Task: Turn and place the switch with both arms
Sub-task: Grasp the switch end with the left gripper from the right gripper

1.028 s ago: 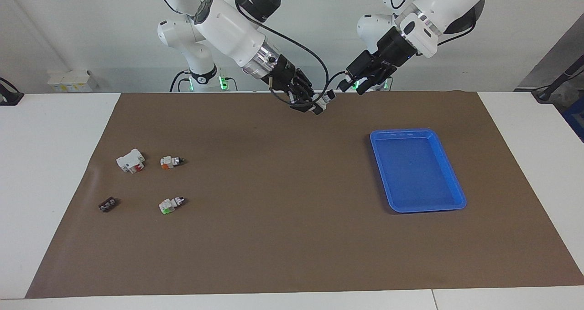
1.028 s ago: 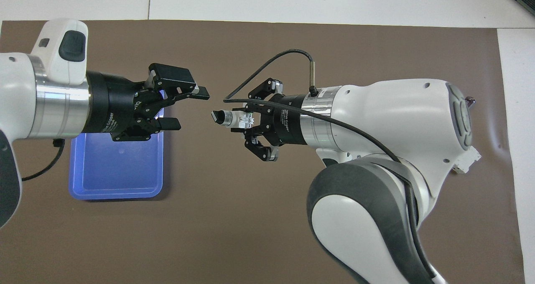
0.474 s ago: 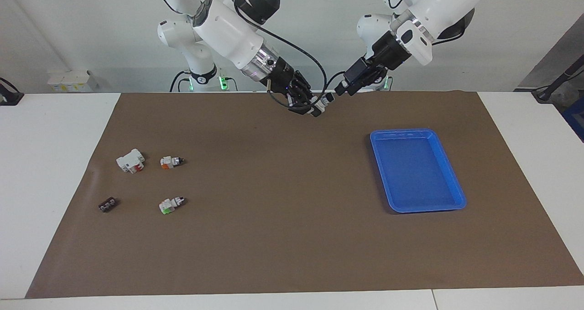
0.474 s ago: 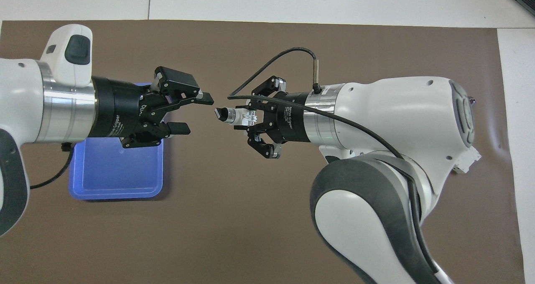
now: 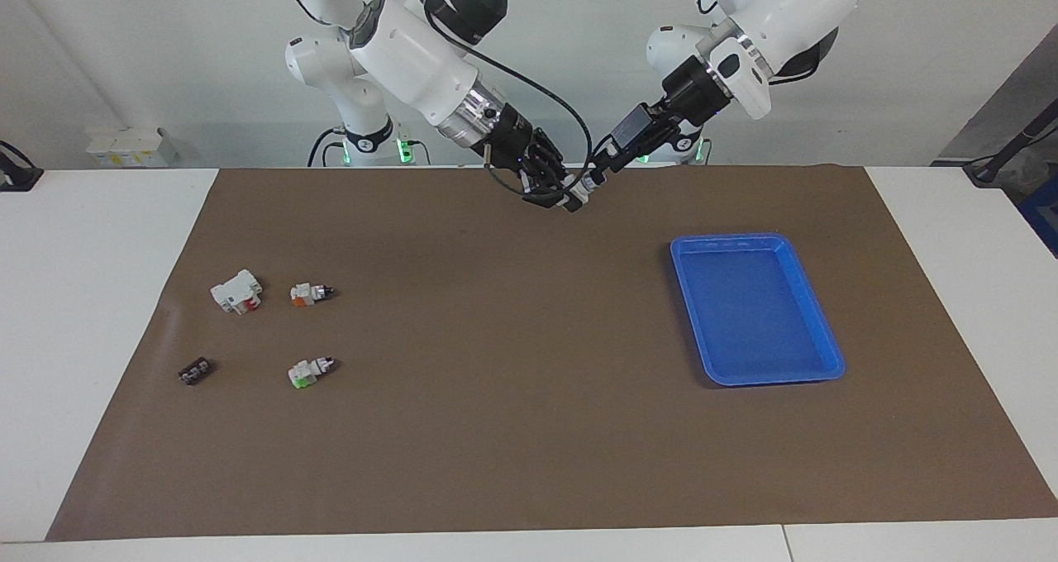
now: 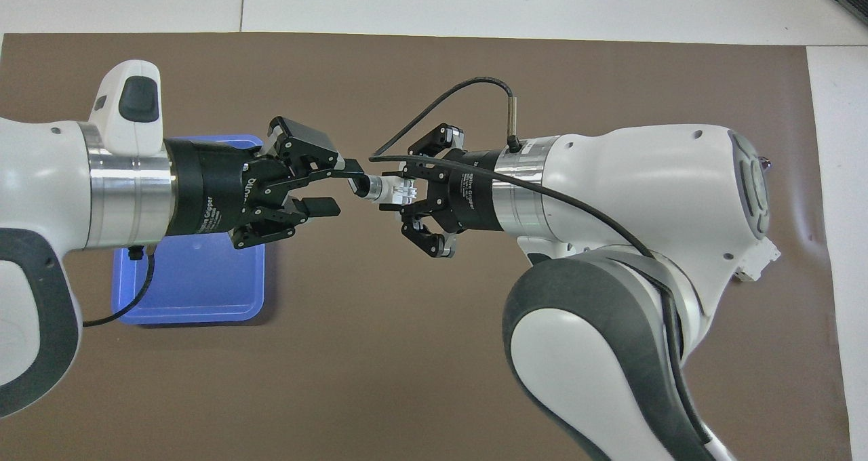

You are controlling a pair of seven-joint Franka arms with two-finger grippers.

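The knob is joined to the white body (image 6: 399, 190) by a metal collar (image 6: 375, 188), so the whole switch will come along in one piece when the robot's left gripper carries it.
My right gripper (image 6: 401, 191) is shut on the white body of the switch (image 6: 386, 188), holding it level in the air over the middle of the mat. The switch's black knob (image 6: 358, 184) points toward my left gripper (image 6: 337, 188). In the facing view the switch (image 5: 582, 188) sits between the right gripper (image 5: 569, 196) and the left gripper (image 5: 602, 171). The left gripper is open, with one finger (image 6: 349, 169) reaching alongside the knob and the other finger (image 6: 324, 207) ending short of it. I cannot tell whether that finger touches the knob.
A blue tray (image 5: 826, 331) lies empty toward the left arm's end of the table, partly under the left gripper in the overhead view. Toward the right arm's end lie a white block with red marks (image 5: 236, 291), an orange-ended switch (image 5: 311, 292), a green-ended one (image 5: 308, 371) and a small black part (image 5: 195, 371).
The left gripper has moved in toward the held switch until its fingers reach the knob, and its jaws have narrowed. The right gripper has kept the switch almost still.
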